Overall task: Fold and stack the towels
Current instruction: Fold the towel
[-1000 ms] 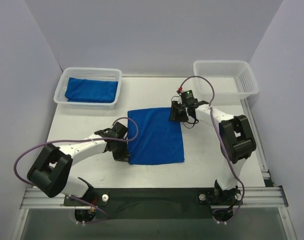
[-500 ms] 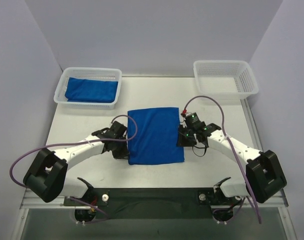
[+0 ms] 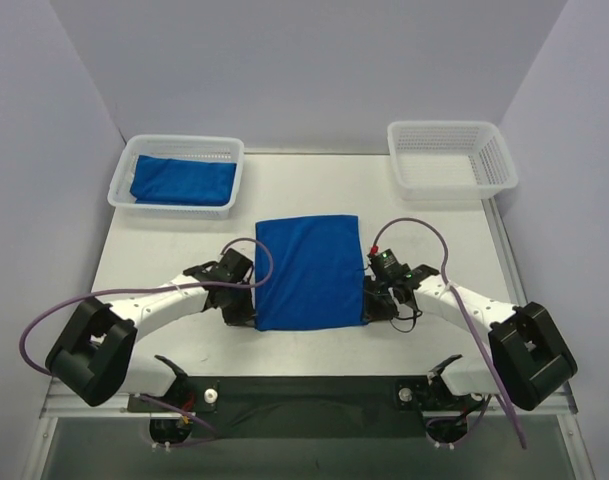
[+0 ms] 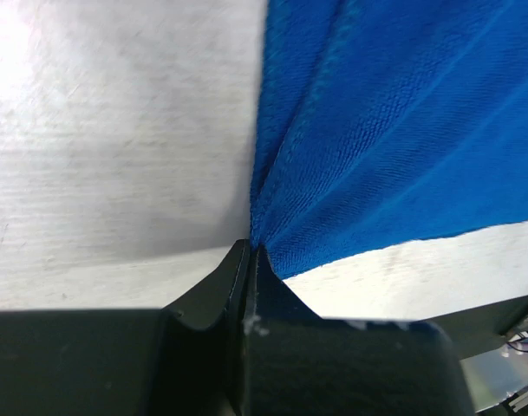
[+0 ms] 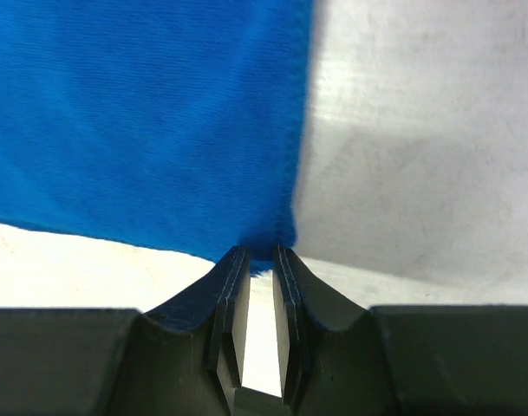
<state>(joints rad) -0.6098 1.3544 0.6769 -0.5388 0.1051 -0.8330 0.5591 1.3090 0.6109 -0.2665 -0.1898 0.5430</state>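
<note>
My right gripper touches only the tip of the royal-blue towel's near corner (image 5: 263, 263), so I should bring it farther in over the towel (image 5: 246, 208) and hold there.
A royal-blue towel (image 3: 309, 272) lies flat in the middle of the table. My left gripper (image 3: 246, 308) is at its near left corner. In the left wrist view that gripper (image 4: 250, 251) is shut on the towel's corner (image 4: 376, 130), and creases fan out from the pinch. My right gripper (image 3: 372, 300) is at the near right corner. In the right wrist view its fingertips (image 5: 259, 253) are slightly parted over the tip of the towel (image 5: 142, 113). A second towel (image 3: 182, 180) lies folded in the left basket (image 3: 119, 188).
An empty white mesh basket (image 3: 451, 155) stands at the back right corner. Both arms' cables loop over the table beside the towel. Walls close in the left, right and back sides. A black rail runs along the near edge.
My right arm has swung from the towel's far right corner to its near right corner and narrowed its jaws there. The left gripper has stayed shut on its corner.
</note>
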